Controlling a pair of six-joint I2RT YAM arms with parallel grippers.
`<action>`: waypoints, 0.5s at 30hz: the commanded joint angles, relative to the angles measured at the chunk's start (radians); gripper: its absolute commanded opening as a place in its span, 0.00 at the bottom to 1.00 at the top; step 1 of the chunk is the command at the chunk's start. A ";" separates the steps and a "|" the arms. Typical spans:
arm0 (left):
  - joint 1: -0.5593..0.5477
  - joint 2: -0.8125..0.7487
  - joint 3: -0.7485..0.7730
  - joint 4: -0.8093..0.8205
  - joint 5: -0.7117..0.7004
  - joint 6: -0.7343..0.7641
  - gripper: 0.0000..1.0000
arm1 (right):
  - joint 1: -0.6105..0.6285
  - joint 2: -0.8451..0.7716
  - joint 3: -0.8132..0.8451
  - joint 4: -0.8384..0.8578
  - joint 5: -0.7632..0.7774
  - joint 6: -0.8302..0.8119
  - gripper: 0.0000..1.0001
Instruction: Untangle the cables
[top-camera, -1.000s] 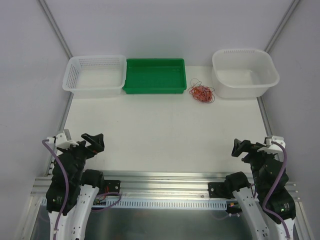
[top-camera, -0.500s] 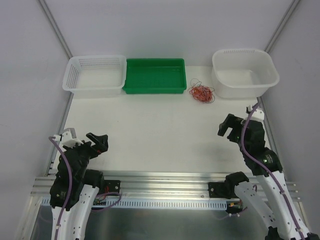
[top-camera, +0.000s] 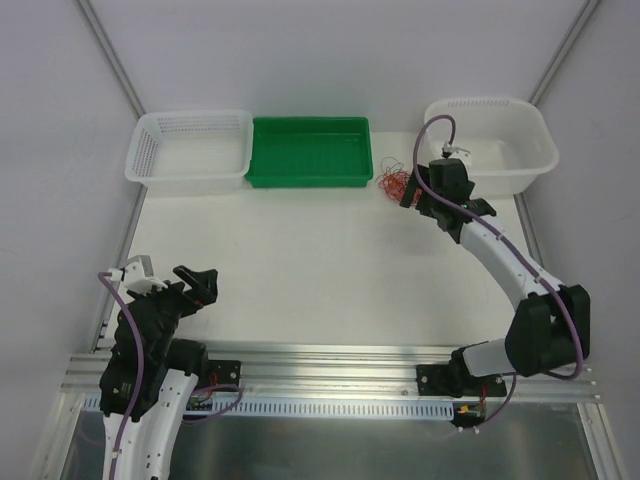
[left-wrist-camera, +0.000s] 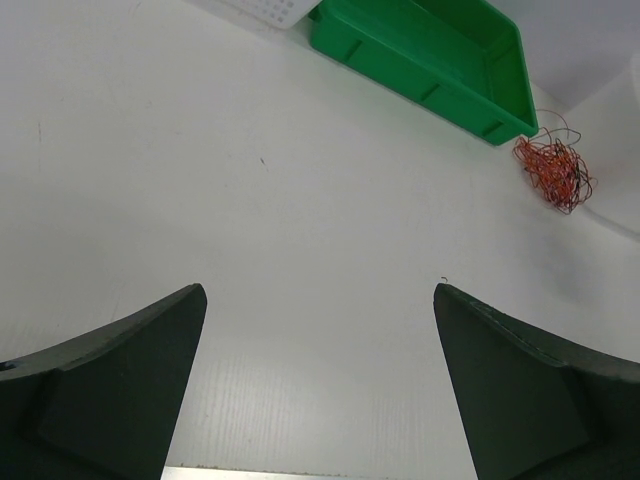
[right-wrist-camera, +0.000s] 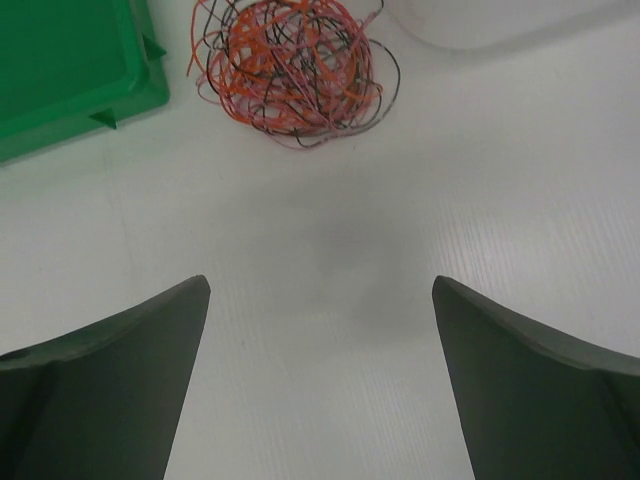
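The cables (top-camera: 391, 182) are clear of the green tray and in front of my right gripper's open fingers, so I should keep moving forward until the fingers are on both sides of the near wires (right-wrist-camera: 308, 128).
The cables (top-camera: 396, 181) are a fist-sized tangle of thin orange-red, pinkish and black wires lying on the white table between the green tray and the white tub. They also show in the left wrist view (left-wrist-camera: 553, 172) and fill the top of the right wrist view (right-wrist-camera: 290, 70). My right gripper (top-camera: 411, 190) is open and empty, hovering just on the near side of the tangle without touching it; in its own view (right-wrist-camera: 320, 285) only bare table lies between its jaws. My left gripper (top-camera: 198, 284) is open and empty near the table's front left, also seen in its own view (left-wrist-camera: 320, 290).
A white lattice basket (top-camera: 190, 150) stands at the back left. A green tray (top-camera: 310, 150) stands beside it. A white tub (top-camera: 490, 145) stands at the back right, close behind my right wrist. An aluminium rail (top-camera: 330, 360) runs along the near edge.
My right arm has swung from the near right edge far forward to the tangle, gripper open. My left gripper shifted slightly at first and has since stayed still.
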 joint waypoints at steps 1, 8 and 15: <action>0.007 -0.059 -0.004 0.037 0.021 0.015 0.99 | -0.005 0.142 0.157 0.070 0.010 -0.057 0.99; 0.006 -0.061 -0.004 0.039 0.018 0.017 0.99 | -0.005 0.437 0.356 0.047 -0.020 -0.066 0.97; 0.006 -0.055 -0.006 0.037 0.018 0.017 0.99 | -0.003 0.646 0.499 0.014 0.074 -0.020 0.96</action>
